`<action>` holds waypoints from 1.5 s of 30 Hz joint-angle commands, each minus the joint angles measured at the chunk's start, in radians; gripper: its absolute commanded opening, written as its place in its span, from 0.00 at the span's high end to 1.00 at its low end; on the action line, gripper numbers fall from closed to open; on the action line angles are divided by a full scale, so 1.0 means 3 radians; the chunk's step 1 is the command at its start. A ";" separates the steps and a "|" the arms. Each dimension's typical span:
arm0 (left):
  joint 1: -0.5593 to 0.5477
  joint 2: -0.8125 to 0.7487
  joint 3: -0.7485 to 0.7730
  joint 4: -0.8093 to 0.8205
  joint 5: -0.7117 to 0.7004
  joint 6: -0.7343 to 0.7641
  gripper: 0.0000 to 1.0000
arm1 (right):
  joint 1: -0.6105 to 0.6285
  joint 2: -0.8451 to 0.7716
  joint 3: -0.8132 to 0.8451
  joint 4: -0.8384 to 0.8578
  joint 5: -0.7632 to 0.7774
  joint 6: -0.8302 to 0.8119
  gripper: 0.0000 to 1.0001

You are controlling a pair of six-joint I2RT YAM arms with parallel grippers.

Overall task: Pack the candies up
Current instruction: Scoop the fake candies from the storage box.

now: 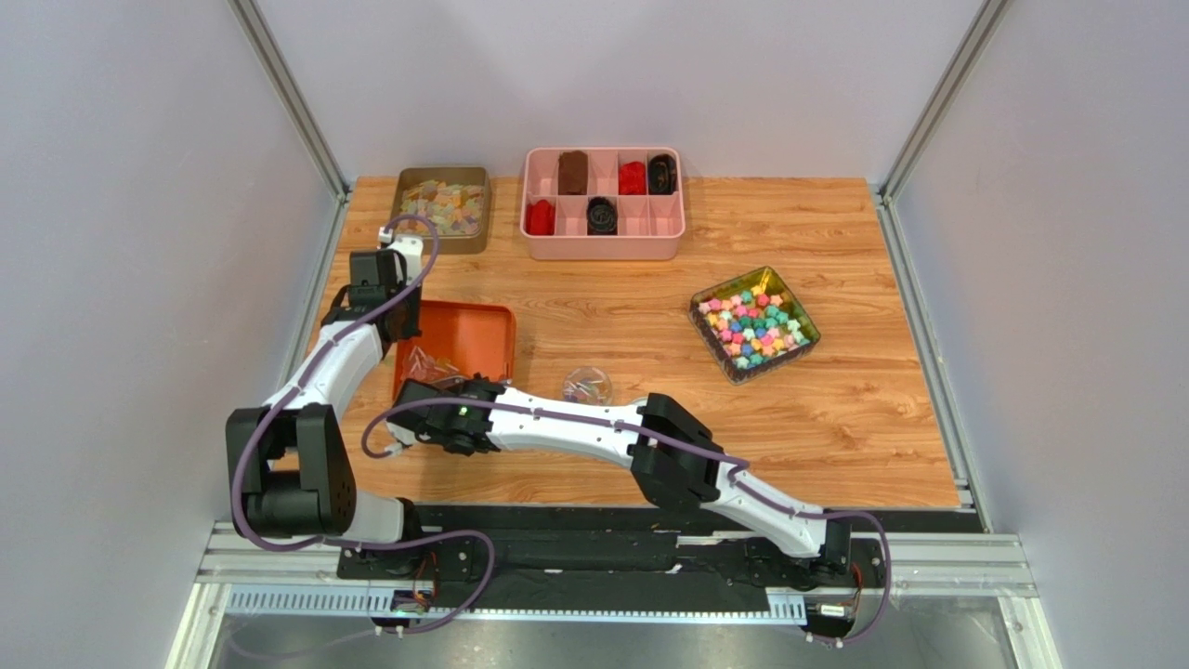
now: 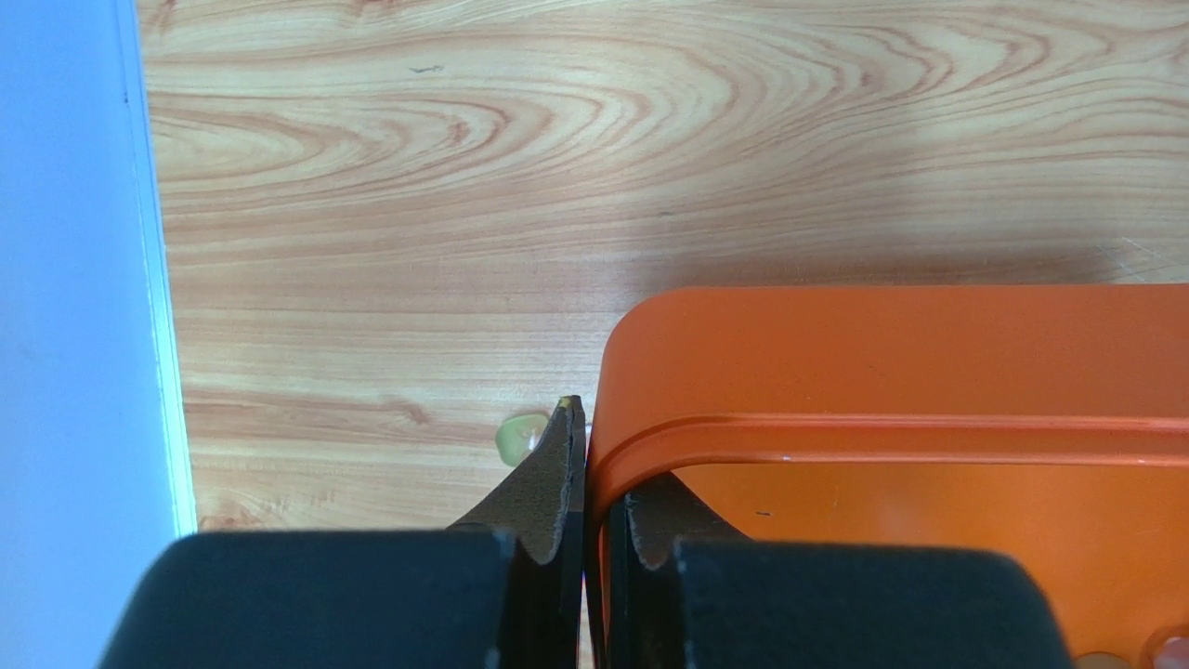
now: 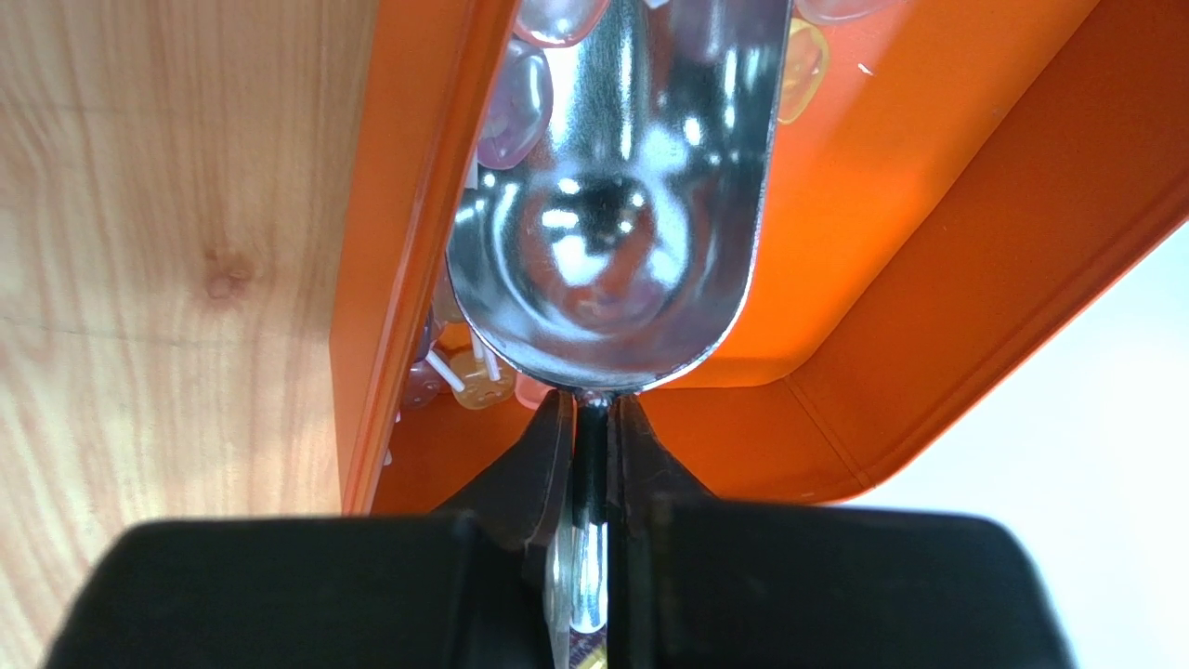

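Note:
Candies pack the scoop's edge [image 3: 515,106] against the tray's side and the bowl's back is empty, so my right gripper should pull back, level the scoop and lift it.
An orange tray [image 1: 475,332] lies at the table's left. My left gripper [image 1: 394,310] is shut on the tray's left wall [image 2: 838,349], one finger outside and one inside. My right gripper [image 3: 589,407] is shut on the handle of a shiny metal scoop [image 3: 614,223], whose bowl sits low inside the tray [image 3: 893,251]. The candies [image 3: 519,105], translucent pink, purplish and orange lollipops with white sticks, lie around the scoop's front and left side, and more [image 3: 472,379] lie under its rear. From above, the candies [image 1: 433,370] show in the tray's near corner beside the right gripper [image 1: 413,404].
A pink divided box [image 1: 602,237] with dark and red items stands at the back. An olive tin of pale gummies [image 1: 441,206] is back left, and a green tin of bright star-shaped pieces [image 1: 754,324] is right. A clear plastic piece [image 1: 586,383] lies mid-table. A small green piece [image 2: 519,436] lies beside the left finger.

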 commanded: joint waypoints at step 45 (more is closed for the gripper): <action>-0.0018 0.0061 0.0124 0.0236 0.0244 -0.0188 1.00 | -0.0043 -0.0267 -0.0088 0.0287 -0.0909 0.0843 1.00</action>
